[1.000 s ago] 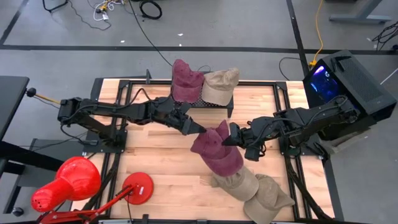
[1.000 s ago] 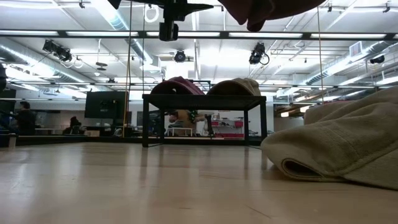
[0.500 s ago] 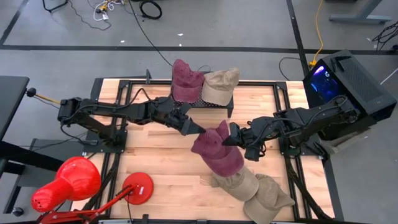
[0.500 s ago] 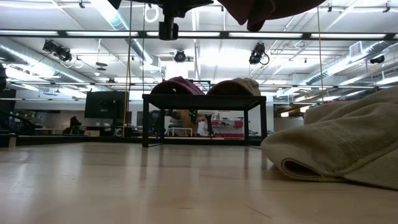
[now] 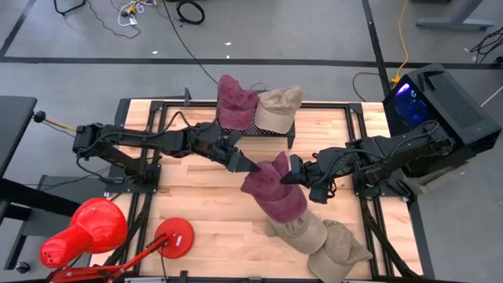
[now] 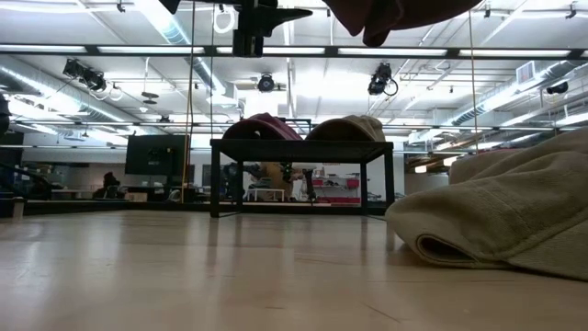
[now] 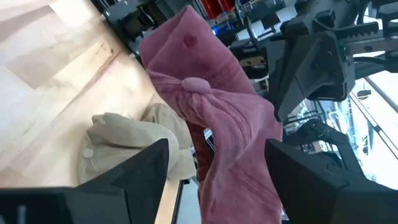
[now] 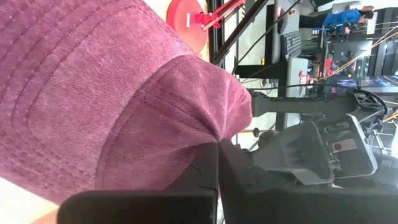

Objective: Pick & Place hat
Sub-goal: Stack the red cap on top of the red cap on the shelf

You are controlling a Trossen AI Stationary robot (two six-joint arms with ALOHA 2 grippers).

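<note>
I should close my left gripper on the hat's free side (image 5: 251,182) and take it over before my right gripper opens, since that one pinches the maroon hat's top (image 8: 205,118).
A maroon hat (image 5: 271,192) hangs in the air over the table's middle, between my two grippers; the low view shows only its lower edge (image 6: 395,14) at the top. My right gripper (image 5: 289,174) comes from the table's right and is shut on the hat (image 8: 93,93). My left gripper (image 5: 250,166) reaches in from the left and is open. In the left wrist view its fingers (image 7: 217,144) stand on either side of the hat (image 7: 211,106). My right gripper pinches a bunched fold of the maroon hat's crown (image 8: 211,134) between its two shut fingers, coming level from the table's right. The hat is lifted clear and droops toward the near edge. My left gripper: I cannot tell whether its open fingers touch the hat.
Two tan hats (image 5: 299,232) (image 5: 339,251) lie on the table near the right near corner, under the held hat. A black rack (image 5: 259,130) at the far edge carries a maroon hat (image 5: 236,101) and a tan hat (image 5: 279,106). A red lamp (image 5: 82,228) stands at the near left.
</note>
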